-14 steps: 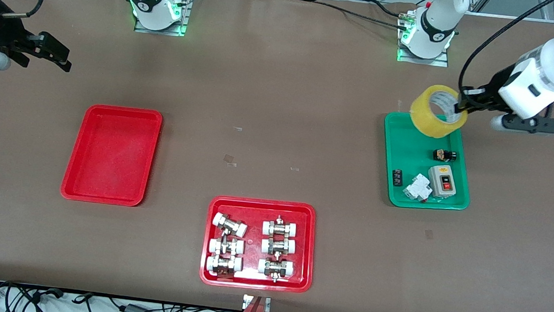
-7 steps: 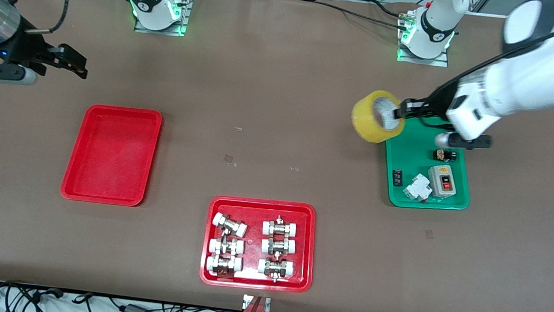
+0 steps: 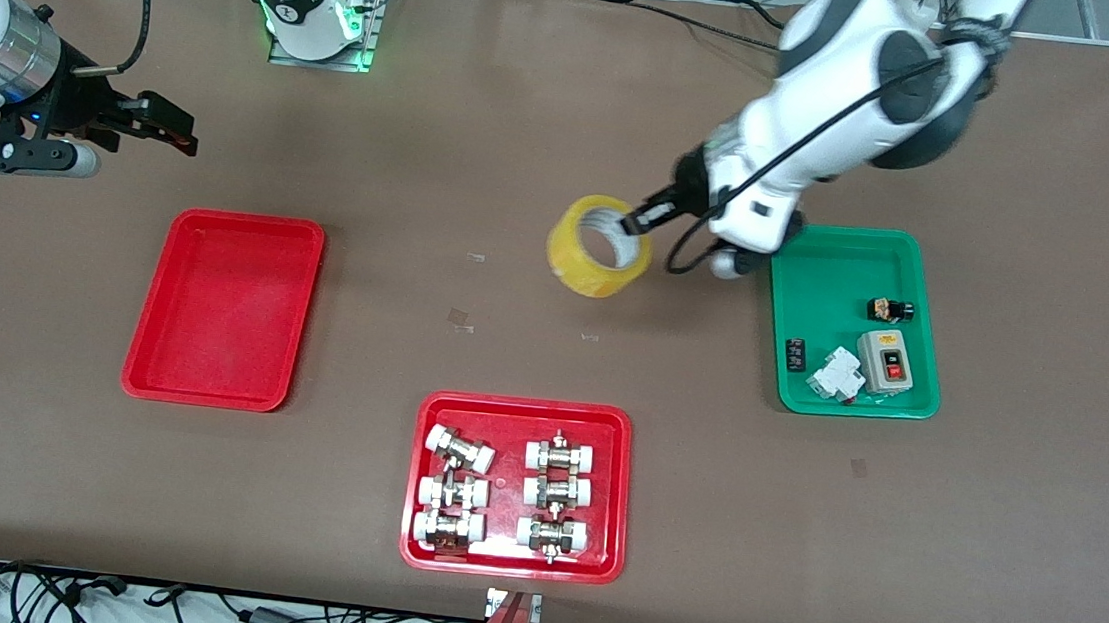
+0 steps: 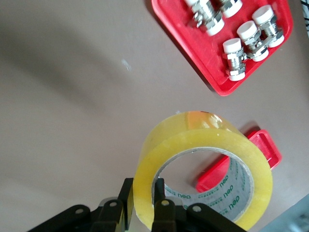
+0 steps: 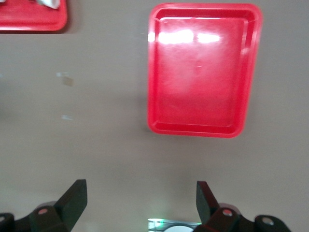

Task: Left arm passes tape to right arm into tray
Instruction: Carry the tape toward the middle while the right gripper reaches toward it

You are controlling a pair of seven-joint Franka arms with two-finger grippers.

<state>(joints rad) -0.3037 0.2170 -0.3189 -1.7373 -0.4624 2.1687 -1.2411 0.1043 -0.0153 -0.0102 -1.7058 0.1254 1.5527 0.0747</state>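
The yellow tape's round hole (image 3: 599, 244) is facing up, so I expect the yellow tape to come to rest flat on its side when the robot lowers it into the plain red tray.
The yellow tape (image 3: 598, 246) hangs in my left gripper (image 3: 639, 222), which is shut on the roll's wall, over the bare table middle. In the left wrist view the tape (image 4: 203, 164) takes up the lower middle of the frame, with my left gripper (image 4: 142, 198) pinching its rim. The plain red tray (image 3: 226, 308) lies toward the right arm's end of the table; it also shows in the right wrist view (image 5: 203, 70). My right gripper (image 3: 172, 130) is open and empty in the air over bare table beside that tray, its jaws (image 5: 140, 198) spread wide.
A red tray with pipe fittings (image 3: 517, 487) lies nearer the front camera at the middle. A green tray (image 3: 853, 323) with small electrical parts lies toward the left arm's end. Small tape marks (image 3: 460, 318) dot the table.
My left arm has carried the tape from over the green tray toward the table's middle. My right gripper has moved a little toward the middle.
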